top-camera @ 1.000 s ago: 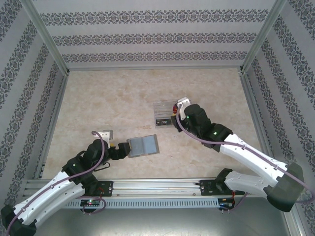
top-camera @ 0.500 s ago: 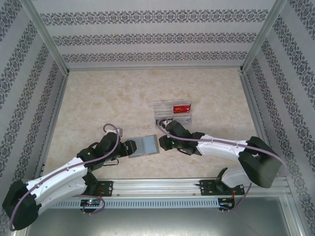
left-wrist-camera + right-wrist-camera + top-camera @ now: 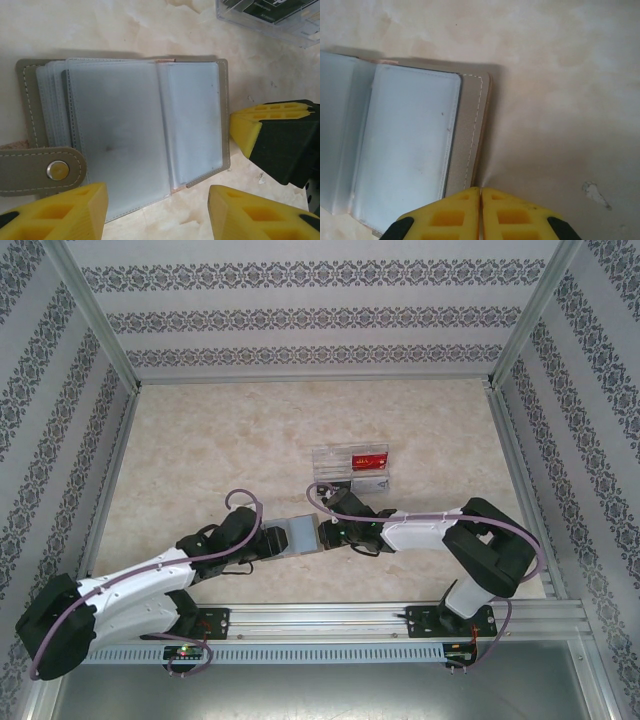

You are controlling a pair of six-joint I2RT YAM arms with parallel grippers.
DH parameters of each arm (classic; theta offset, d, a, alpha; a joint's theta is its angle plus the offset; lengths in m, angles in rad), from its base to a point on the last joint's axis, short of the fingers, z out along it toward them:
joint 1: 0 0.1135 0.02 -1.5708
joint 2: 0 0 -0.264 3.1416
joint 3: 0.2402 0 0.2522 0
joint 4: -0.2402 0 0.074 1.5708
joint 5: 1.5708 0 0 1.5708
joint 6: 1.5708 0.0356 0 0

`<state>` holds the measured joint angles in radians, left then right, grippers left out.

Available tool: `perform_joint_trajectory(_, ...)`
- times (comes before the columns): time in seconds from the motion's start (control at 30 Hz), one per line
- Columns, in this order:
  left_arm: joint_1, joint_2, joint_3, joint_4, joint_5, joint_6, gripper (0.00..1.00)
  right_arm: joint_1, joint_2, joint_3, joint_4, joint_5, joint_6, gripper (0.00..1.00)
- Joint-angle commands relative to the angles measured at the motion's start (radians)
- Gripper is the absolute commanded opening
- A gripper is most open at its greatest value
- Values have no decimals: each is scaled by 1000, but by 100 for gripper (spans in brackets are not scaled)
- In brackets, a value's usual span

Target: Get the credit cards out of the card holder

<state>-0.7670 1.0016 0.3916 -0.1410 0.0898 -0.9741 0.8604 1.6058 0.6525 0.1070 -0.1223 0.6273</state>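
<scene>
The empty top sleeve (image 3: 122, 120) is over the dark card, so my left gripper should grab this sleeve by its free edge (image 3: 74, 107) and turn it toward my right gripper.
The grey card holder (image 3: 300, 535) lies open on the table, its pale translucent sleeves (image 3: 120, 130) facing up and its snap tab (image 3: 42, 170) folded out at the left. My left gripper (image 3: 157, 215) is open at the holder's near edge, one finger on either side of the spine. My right gripper (image 3: 480, 212) is shut with nothing between its fingers, its tips touching the holder's right edge (image 3: 470, 135). In the left wrist view one right finger (image 3: 250, 127) sits beside that edge. A red credit card (image 3: 368, 460) and dark cards (image 3: 260, 7) lie in the clear tray.
The clear acrylic tray (image 3: 352, 472) stands just behind the holder and the right arm. Patterned walls and metal rails enclose the table on three sides. Bare marbled tabletop stretches to the left and back.
My right arm has swung from the tray down to the holder's right edge, and its jaws have shut. My left gripper has moved in on the holder and its jaws have narrowed.
</scene>
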Motion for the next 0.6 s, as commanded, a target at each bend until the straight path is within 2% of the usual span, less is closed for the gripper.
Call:
perform_joint_trajectory(0.0, -13, 10, 28, 10, -33, -8, 56, 6, 19, 11, 35, -17, 14, 9)
perform_joint_trajectory(0.33, -12, 53, 34, -52, -92, -3, 55, 8, 34, 16, 46, -37, 20, 9)
perform_joint_trajectory(0.57, -13, 102, 39, -34, -86, 0, 56, 8, 25, 17, 42, -36, 21, 10)
